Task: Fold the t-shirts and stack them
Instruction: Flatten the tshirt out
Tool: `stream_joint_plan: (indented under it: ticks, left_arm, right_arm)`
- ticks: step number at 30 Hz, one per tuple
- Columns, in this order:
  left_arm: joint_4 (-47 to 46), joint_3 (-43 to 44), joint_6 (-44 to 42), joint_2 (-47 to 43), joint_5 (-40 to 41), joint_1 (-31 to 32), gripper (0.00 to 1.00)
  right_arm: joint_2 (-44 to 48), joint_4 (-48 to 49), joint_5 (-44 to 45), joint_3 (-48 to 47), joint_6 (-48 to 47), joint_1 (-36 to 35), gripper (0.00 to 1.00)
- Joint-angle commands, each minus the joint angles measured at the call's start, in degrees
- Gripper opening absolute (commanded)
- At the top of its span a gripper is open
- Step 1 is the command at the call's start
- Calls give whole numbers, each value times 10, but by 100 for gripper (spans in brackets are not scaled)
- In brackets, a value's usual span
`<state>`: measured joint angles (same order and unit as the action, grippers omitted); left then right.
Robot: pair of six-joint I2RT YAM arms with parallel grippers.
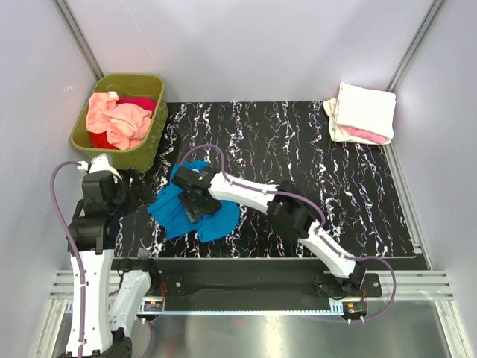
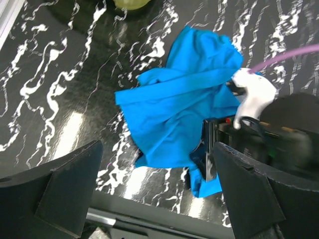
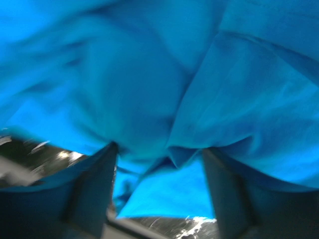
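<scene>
My right gripper straddles a bunched fold amid the crumpled t-shirt, so I should drag the shirt to the mat's middle, then take a corner to spread it.
A bright blue t-shirt lies crumpled on the black marbled mat, left of centre. It also shows in the left wrist view and fills the right wrist view. My right gripper is down on the shirt's right part with its jaws apart, and a fold of blue cloth bunches between the fingers. My left gripper hangs open and empty just left of the shirt, with its jaws wide apart.
An olive-green tub at the back left holds salmon-peach and red shirts. A folded cream-white and pink stack sits at the back right corner. The mat ends at a metal rail in front.
</scene>
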<state>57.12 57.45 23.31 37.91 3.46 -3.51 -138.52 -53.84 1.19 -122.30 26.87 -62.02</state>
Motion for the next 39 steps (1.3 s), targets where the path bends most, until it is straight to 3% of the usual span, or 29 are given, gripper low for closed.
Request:
stream_joint_plan:
  ticks: [1, 3, 8, 12, 15, 17, 21, 24, 28, 32, 39]
  left_arm:
    - [-9, -4, -20, -6, 25, -5, 99]
    - [-10, -3, -22, -11, 27, -4, 99]
    - [-20, -6, -25, -23, 26, -4, 99]
    - [-35, -9, -24, -29, 29, -4, 99]
    - [-48, -15, -26, -37, 26, -4, 99]
    - [-54, -18, -27, -40, 23, -4, 99]
    - [-64, -23, -27, -47, 27, -4, 99]
    - [-69, -26, -22, -55, 36, -4, 99]
    - [-83, -38, -13, -68, 46, -4, 99]
    - [-85, -43, -7, -71, 56, -4, 99]
    - [-89, -47, -5, -73, 61, -4, 99]
  right_arm:
    - [-36, -131, 113, -41, -27, -1, 67]
    - [-19, -122, 137, -11, -25, 8, 56]
    - [80, -71, 159, 182, -17, 76, 55]
    - [190, -30, 183, 323, -29, 170, 61]
    - [245, -14, 190, 387, -47, 240, 72]
    - [265, -16, 195, 392, -67, 248, 82]
    - [325, -42, 167, 353, -51, 238, 85]
    - [361, -27, 103, 340, -34, 226, 85]
    - [383, 38, -49, 358, 5, 215, 83]
    - [335, 43, -68, 333, 20, 197, 82]
    - [201, -11, -19, 197, 16, 158, 81]
